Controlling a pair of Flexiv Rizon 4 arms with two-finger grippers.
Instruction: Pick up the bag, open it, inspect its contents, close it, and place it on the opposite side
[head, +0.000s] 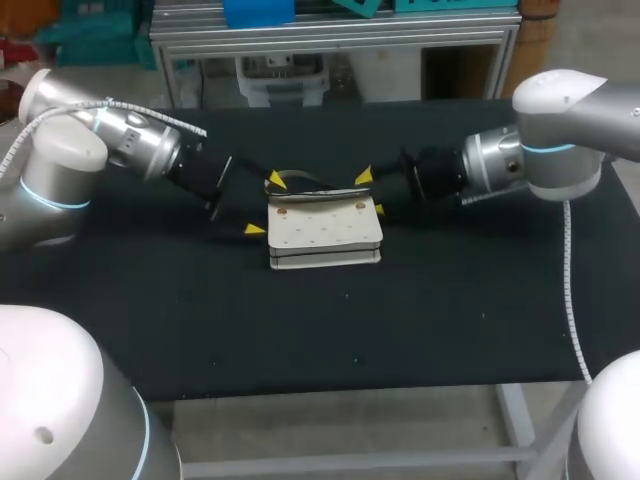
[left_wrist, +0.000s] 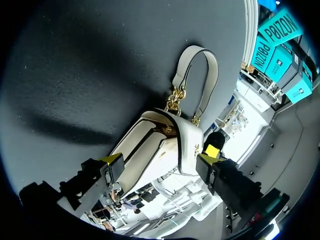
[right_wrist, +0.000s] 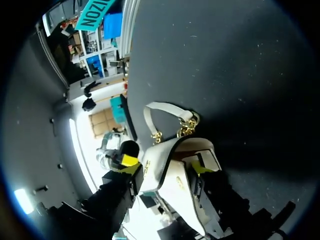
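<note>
The bag's front shows round studs (head: 360, 204), so I expect the lifted flap (head: 318, 194) to fold over them and stay down when I press it closed.
A small white bag (head: 325, 235) with a looped handle (left_wrist: 200, 75) and gold chain links lies on the black table (head: 200, 330) at its middle. My left gripper (head: 265, 205) is at the bag's left end. It is open wide, and the bag (left_wrist: 185, 140) lies between its fingers without a grip. At the bag's right end, my right gripper (head: 371, 192) stands narrower. The lifted flap (right_wrist: 170, 185) sits between its yellow tips. One fingertip (right_wrist: 130, 160) is right beside the flap's edge, and space shows on the other side, so I take this gripper as open.
The black tabletop (head: 450, 320) spreads bare on all sides of the bag. A metal frame (head: 330, 40) runs along the far edge.
</note>
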